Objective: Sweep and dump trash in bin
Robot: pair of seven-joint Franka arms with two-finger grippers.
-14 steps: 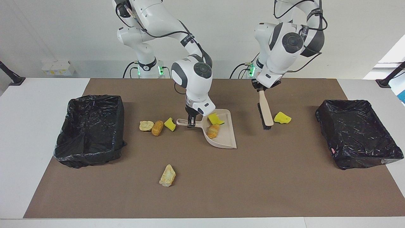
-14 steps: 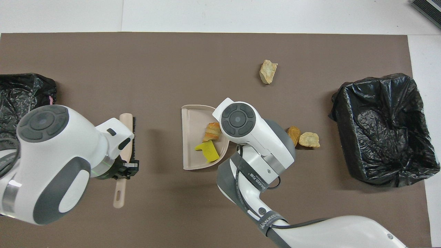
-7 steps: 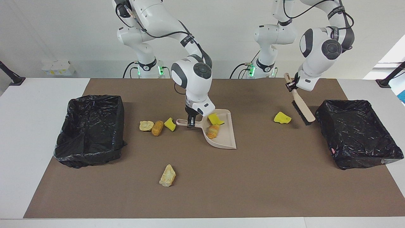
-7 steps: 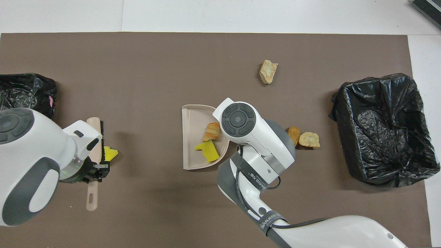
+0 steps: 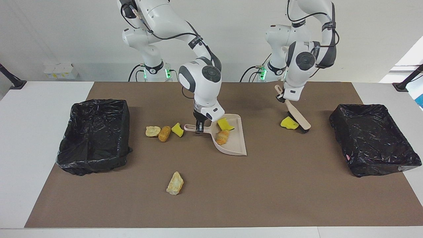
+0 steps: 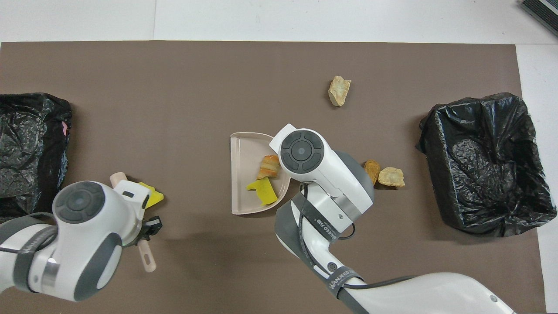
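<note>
The brush is behind the loose yellow chunk (image 5: 289,123) and away from the dustpan. My left gripper should turn back and sweep that chunk across the dustpan's open edge (image 6: 232,175).
My right gripper (image 5: 199,128) is shut on the handle of the beige dustpan (image 5: 236,145), which lies flat mid-mat; the arm hides that gripper from overhead. In the pan (image 6: 244,152) lie a yellow chunk (image 5: 225,124) and an orange bread piece (image 5: 223,136). My left gripper (image 5: 281,97) is shut on the brush (image 5: 298,116), whose bristles touch the mat against a yellow trash chunk (image 5: 289,123) (image 6: 152,197). More trash lies beside the pan handle: a yellow (image 5: 177,129), a brown (image 5: 164,133) and a tan lump (image 5: 152,131). Another tan lump (image 5: 175,187) (image 6: 339,90) lies farther from the robots.
Two bins lined with black bags stand on the brown mat: one (image 5: 94,135) (image 6: 484,161) at the right arm's end, one (image 5: 373,138) (image 6: 30,148) at the left arm's end. White table borders the mat.
The left arm carried the brush from the dustpan side of the yellow chunk over it, then back against it from the bin side; the chunk shifted slightly toward the pan. The right arm stayed still.
</note>
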